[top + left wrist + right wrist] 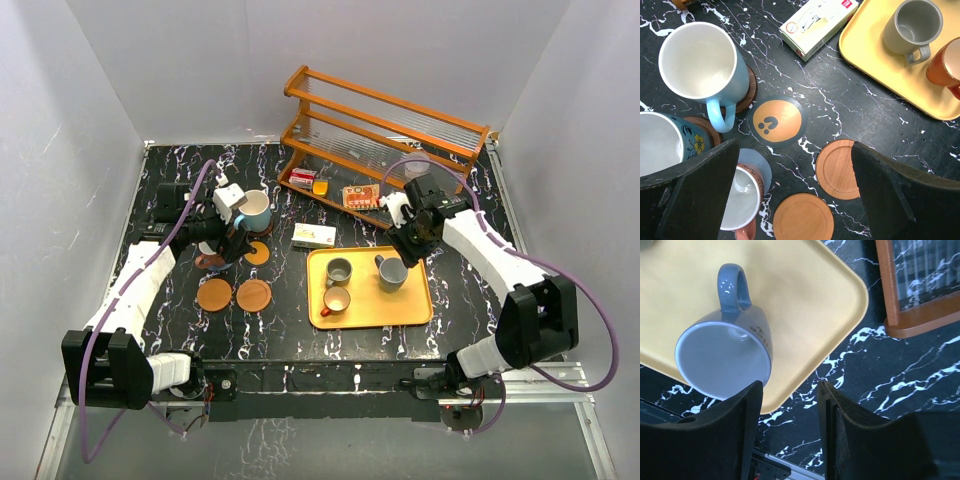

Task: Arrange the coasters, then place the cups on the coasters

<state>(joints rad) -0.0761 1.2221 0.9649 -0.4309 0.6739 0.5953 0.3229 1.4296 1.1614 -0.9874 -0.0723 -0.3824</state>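
Note:
The blue-grey cup (pixel 391 275) stands beyond the reach of the robot's left gripper, so the right gripper should grip the cup's rim (pixel 768 371) and pass the cup over with its handle first.
My left gripper (pixel 794 150) hangs open over the coasters with nothing between its fingers. A light blue cup (pixel 700 65) stands on a dark brown coaster (pixel 748 90). A blue flowered cup (pixel 660 145) sits on a brown coaster (pixel 708 131). An orange-brown cup (pixel 740 200) rests on a blue-grey coaster (pixel 759 167), partly under my left finger. Bare coasters: one orange with a dark rim (pixel 776 121) and two wooden ones (pixel 840 169) (pixel 803 217). My right gripper (pixel 790 387) is open and empty beside a blue-grey cup (pixel 725 350) on the yellow tray (pixel 805 300).
The tray (pixel 420 300) also holds a grey cup (pixel 339 270) and an orange cup (pixel 335 300). A small white box (pixel 314 235) lies just behind the tray. A wooden rack (pixel 380 130) stands at the back right, with small packets (pixel 360 196) on its lowest shelf.

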